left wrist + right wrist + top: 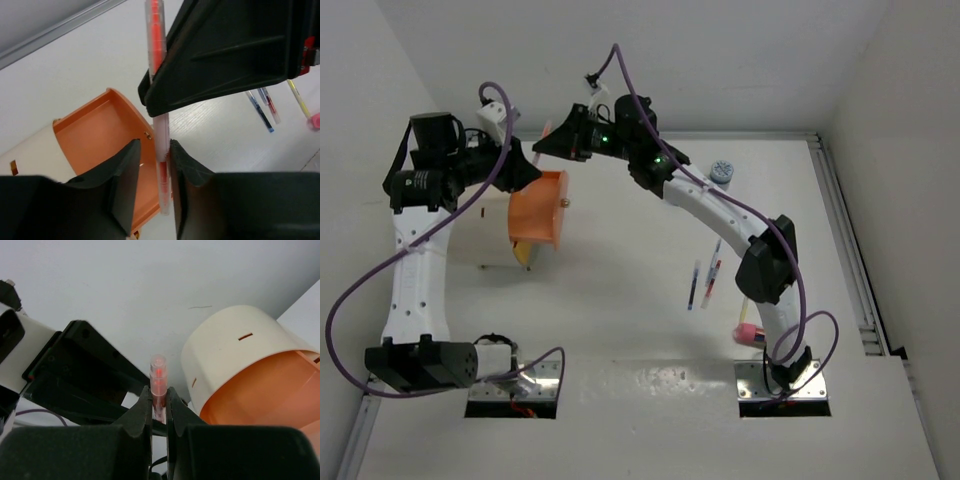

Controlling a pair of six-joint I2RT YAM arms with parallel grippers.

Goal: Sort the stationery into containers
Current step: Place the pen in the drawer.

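Observation:
Next, my left gripper takes the red pen [162, 150] from my right gripper and lays it inside the orange drawer [537, 212], because the drawer is on my left gripper's side.
My right gripper [159, 392] is shut on a clear red pen [158, 371] and holds it upright above the open orange drawer [260, 390] of the cream drum [227, 340]. In the left wrist view the red pen [156, 30] hangs between the fingers of my left gripper [154, 150]. The jaws are open; the pen rests against the right finger, with a gap to the left one. The drawer [100, 130] lies below. In the top view both grippers, left [525, 168] and right [545, 143], meet over the drawer [540, 205].
Blue and red pens [705, 280] lie mid-table on the right, with a pink-and-tan cylinder [748, 335] near the right arm's base. One round blue-and-white piece sits at the back. The drum [470, 240] stands by the left wall.

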